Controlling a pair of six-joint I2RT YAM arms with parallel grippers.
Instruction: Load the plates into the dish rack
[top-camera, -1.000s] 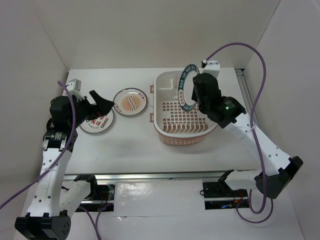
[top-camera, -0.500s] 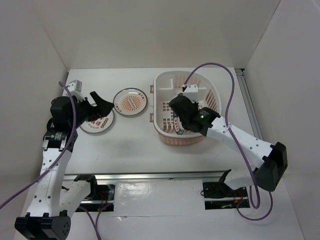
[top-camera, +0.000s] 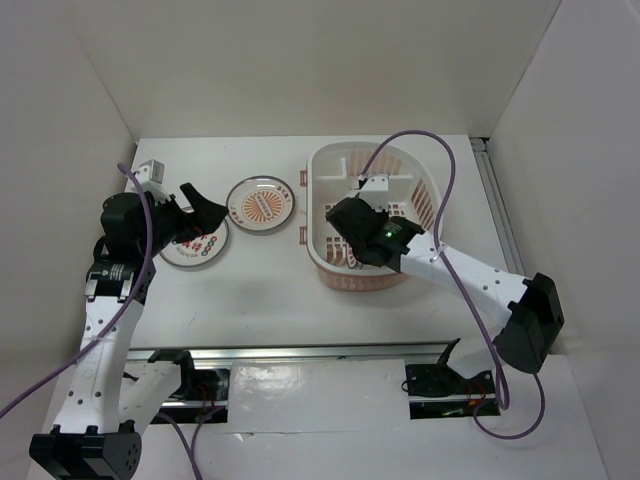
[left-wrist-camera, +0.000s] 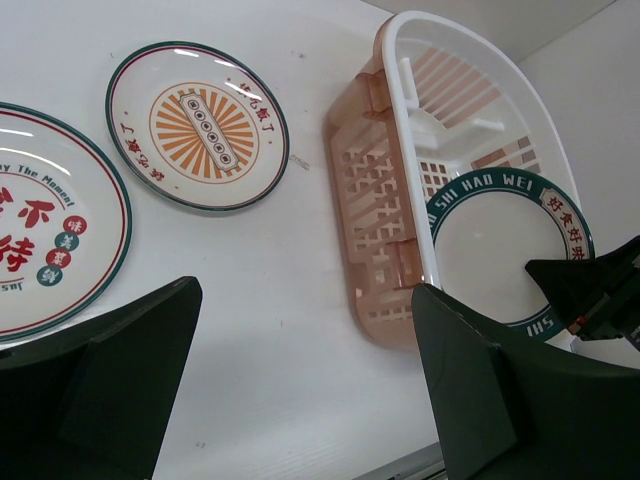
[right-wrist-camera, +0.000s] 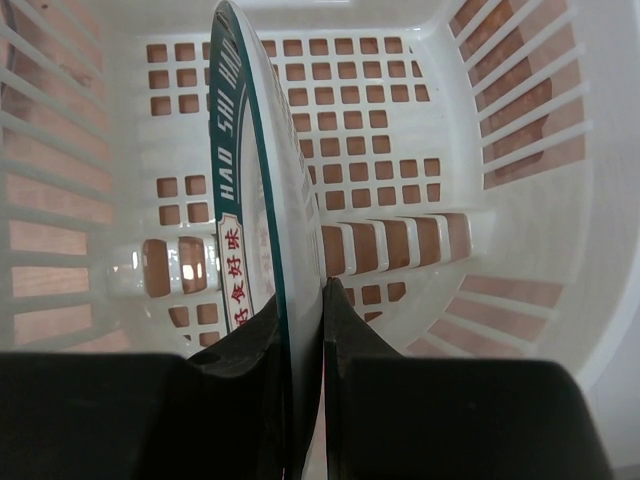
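The red-lettered plate (top-camera: 200, 247) is far from the dish rack and the robot's right gripper, so next the left gripper picks it up and passes it to the right gripper.
The dish rack (top-camera: 425, 190) stands at the centre right of the table. My right gripper (top-camera: 352, 228) is down inside it, shut on the teal-rimmed plate (right-wrist-camera: 250, 190), which it holds on edge over the slotted bottom. That plate also shows in the left wrist view (left-wrist-camera: 500, 250). My left gripper (top-camera: 205, 210) is open and empty, high over the table. It hangs over the red-lettered plate (top-camera: 196, 247), with the orange sunburst plate (top-camera: 260, 203) just to its right. Both plates lie flat on the table.
White walls close the table in on the left, back and right. A metal rail (top-camera: 330, 352) runs along the near edge. A purple cable (top-camera: 440, 190) arcs over the rack's right side. Bare table (left-wrist-camera: 270, 300) lies between the plates and the rack (left-wrist-camera: 385, 200).
My right arm has brought the teal-rimmed plate down from above the rack's far right into the rack, moving left and nearer. The left arm has not moved.
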